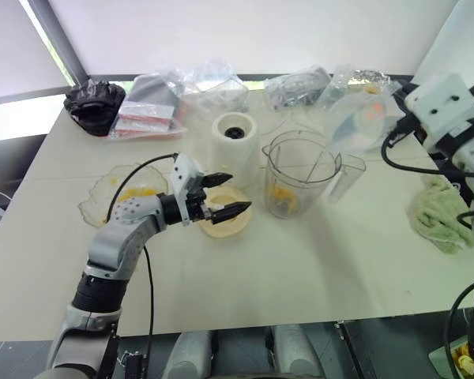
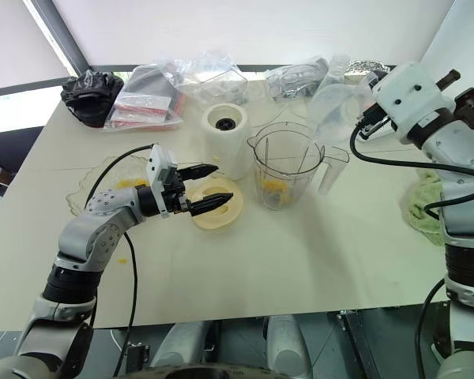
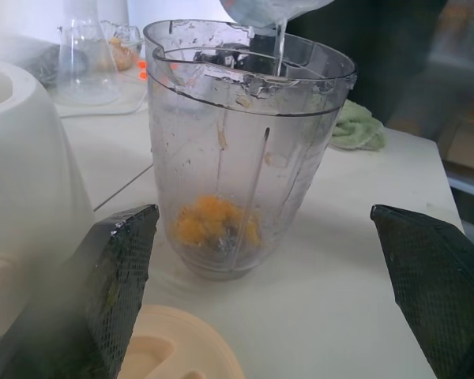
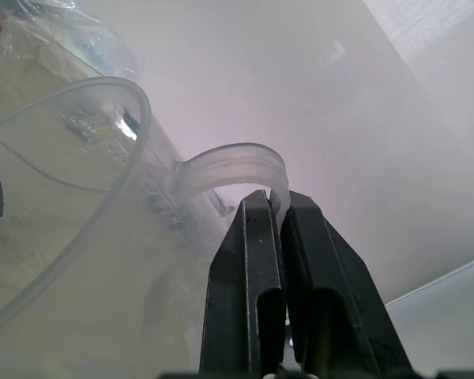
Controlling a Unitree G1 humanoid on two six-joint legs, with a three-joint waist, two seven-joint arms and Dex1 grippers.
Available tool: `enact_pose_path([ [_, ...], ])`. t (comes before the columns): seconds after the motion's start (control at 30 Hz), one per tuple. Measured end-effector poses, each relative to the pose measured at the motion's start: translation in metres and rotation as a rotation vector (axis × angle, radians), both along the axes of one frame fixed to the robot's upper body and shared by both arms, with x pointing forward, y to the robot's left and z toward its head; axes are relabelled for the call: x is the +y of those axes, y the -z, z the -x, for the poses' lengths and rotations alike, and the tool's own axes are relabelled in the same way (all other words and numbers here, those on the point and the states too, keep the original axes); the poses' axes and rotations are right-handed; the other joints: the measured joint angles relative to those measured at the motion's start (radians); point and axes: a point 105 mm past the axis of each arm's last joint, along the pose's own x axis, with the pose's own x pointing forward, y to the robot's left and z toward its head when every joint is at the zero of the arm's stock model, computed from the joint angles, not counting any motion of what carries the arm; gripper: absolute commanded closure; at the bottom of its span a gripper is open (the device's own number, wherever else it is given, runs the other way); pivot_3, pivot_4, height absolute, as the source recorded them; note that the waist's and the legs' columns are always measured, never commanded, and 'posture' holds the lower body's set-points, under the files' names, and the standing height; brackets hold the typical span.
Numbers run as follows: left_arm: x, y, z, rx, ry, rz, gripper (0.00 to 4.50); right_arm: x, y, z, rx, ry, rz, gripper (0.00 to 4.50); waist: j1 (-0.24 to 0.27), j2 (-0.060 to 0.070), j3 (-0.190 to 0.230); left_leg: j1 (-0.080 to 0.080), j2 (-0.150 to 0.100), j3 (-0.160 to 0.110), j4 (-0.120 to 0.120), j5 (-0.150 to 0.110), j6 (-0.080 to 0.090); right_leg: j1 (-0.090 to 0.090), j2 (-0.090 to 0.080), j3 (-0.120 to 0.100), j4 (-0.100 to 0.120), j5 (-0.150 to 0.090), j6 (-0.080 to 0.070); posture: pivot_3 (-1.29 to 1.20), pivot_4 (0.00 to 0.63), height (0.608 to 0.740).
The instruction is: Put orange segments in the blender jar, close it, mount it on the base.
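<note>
The pitcher's handle point(image 4: 235, 164) is held in my right gripper and the space point(image 1: 385, 194) beside the green cloth is clear, so I should keep holding it until the pitcher stands upright there.
The blender jar point(image 1: 300, 170) stands upright and lidless at mid-table, with orange segments point(image 3: 213, 221) lying at its bottom. Behind it and to its left sits the white base point(image 1: 235, 142). My left gripper point(image 1: 238, 193) hangs open just above the cream lid point(image 1: 225, 221), pointing at the jar and holding nothing. My right gripper point(image 4: 278, 201) is shut on the handle point(image 4: 229, 162) of a clear pitcher point(image 1: 359, 118). The pitcher is tilted over the jar's rim, and a thin stream of water point(image 3: 280, 47) falls into the jar.
A wavy clear bowl point(image 1: 114, 189) with more orange pieces lies at the left. Plastic bags point(image 1: 166, 99) and a black bundle point(image 1: 93, 103) line the far edge. A green cloth point(image 1: 442, 213) lies at the right.
</note>
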Motion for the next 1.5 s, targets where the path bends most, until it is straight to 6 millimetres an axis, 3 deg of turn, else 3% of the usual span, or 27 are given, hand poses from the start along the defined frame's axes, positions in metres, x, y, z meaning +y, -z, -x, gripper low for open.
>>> enact_pose_path([
  [0.17, 0.0, 0.0, 0.0, 0.0, 0.002, -0.002, 0.0, -0.008, -0.001, -0.006, 0.035, 0.013, -0.257, 4.47, 0.001, 0.0, 0.0, 0.0, 0.0, 0.0, 0.0, 0.0, 0.0, 0.0, 0.0, 0.0, 0.0, 0.0, 0.0, 0.0, 0.15, 0.74],
  [0.3, 0.001, 0.0, 0.0, 0.0, 0.002, -0.004, 0.0, -0.027, -0.009, -0.005, 0.023, 0.075, -0.453, 4.47, 0.004, 0.0, 0.0, 0.0, 0.0, -0.001, 0.0, 0.0, 0.0, 0.0, 0.0, 0.0, 0.0, 0.0, 0.0, 0.0, 0.15, 0.74],
  [0.47, 0.002, 0.001, 0.0, 0.001, 0.0, -0.008, 0.0, -0.048, 0.006, -0.005, 0.072, 0.166, -0.671, 4.47, 0.002, 0.0, 0.0, 0.0, 0.0, -0.001, 0.0, 0.0, 0.0, 0.0, 0.0, 0.0, 0.001, 0.0, 0.0, 0.0, 0.15, 0.74],
  [0.6, 0.002, 0.001, 0.0, 0.002, -0.002, -0.008, 0.0, -0.081, 0.036, -0.004, 0.096, 0.295, -0.964, 4.47, 0.002, 0.0, 0.0, 0.0, 0.0, -0.001, 0.0, 0.0, 0.0, 0.0, 0.0, 0.0, 0.001, 0.0, 0.0, 0.0, 0.15, 0.74],
  [0.73, 0.002, 0.001, -0.001, 0.003, -0.005, -0.01, 0.0, -0.118, 0.092, 0.0, 0.122, 0.456, -1.191, 4.47, 0.003, 0.0, 0.0, 0.0, 0.0, 0.0, 0.0, 0.0, 0.0, 0.001, 0.0, 0.0, 0.001, 0.001, 0.001, 0.0, 0.15, 0.74],
  [0.83, 0.002, 0.001, -0.001, 0.004, -0.008, -0.009, 0.0, -0.133, 0.134, 0.003, 0.158, 0.559, -1.269, 4.47, -0.001, 0.001, 0.0, 0.0, -0.001, 0.001, 0.0, 0.0, 0.0, 0.0, 0.0, 0.0, 0.001, 0.002, 0.003, 0.0, 0.15, 0.74],
  [0.93, 0.003, 0.001, -0.002, 0.007, -0.018, -0.006, 0.0, -0.143, 0.156, 0.006, 0.142, 0.616, -1.324, 4.47, -0.009, 0.002, 0.0, 0.001, -0.001, 0.002, -0.001, 0.0, 0.0, 0.0, 0.0, 0.0, 0.002, 0.002, 0.003, 0.0, 0.15, 0.74],
  [1.17, 0.004, -0.001, -0.003, 0.004, -0.031, -0.008, 0.0, -0.151, 0.173, 0.004, 0.058, 0.63, -1.355, 4.47, -0.008, 0.002, 0.0, 0.002, -0.001, 0.002, 0.0, 0.0, 0.0, 0.001, 0.001, 0.0, 0.002, 0.002, 0.003, 0.0, 0.15, 0.74],
  [1.3, 0.003, -0.004, -0.002, -0.012, -0.029, -0.011, 0.0, -0.147, 0.203, 0.004, 0.093, 0.657, -1.381, 4.47, -0.008, 0.002, 0.0, 0.002, -0.001, 0.003, 0.0, 0.0, 0.0, 0.001, 0.001, 0.0, 0.002, 0.002, 0.003, 0.0, 0.15, 0.74],
  [1.5, 0.005, -0.002, 0.0, -0.007, -0.031, -0.024, 0.0, -0.146, 0.205, 0.002, 0.085, 0.648, -1.367, 4.47, -0.009, 0.002, 0.0, 0.002, 0.0, 0.002, 0.0, 0.0, 0.0, 0.001, 0.001, 0.0, 0.002, 0.001, 0.002, 0.0, 0.15, 0.74],
])
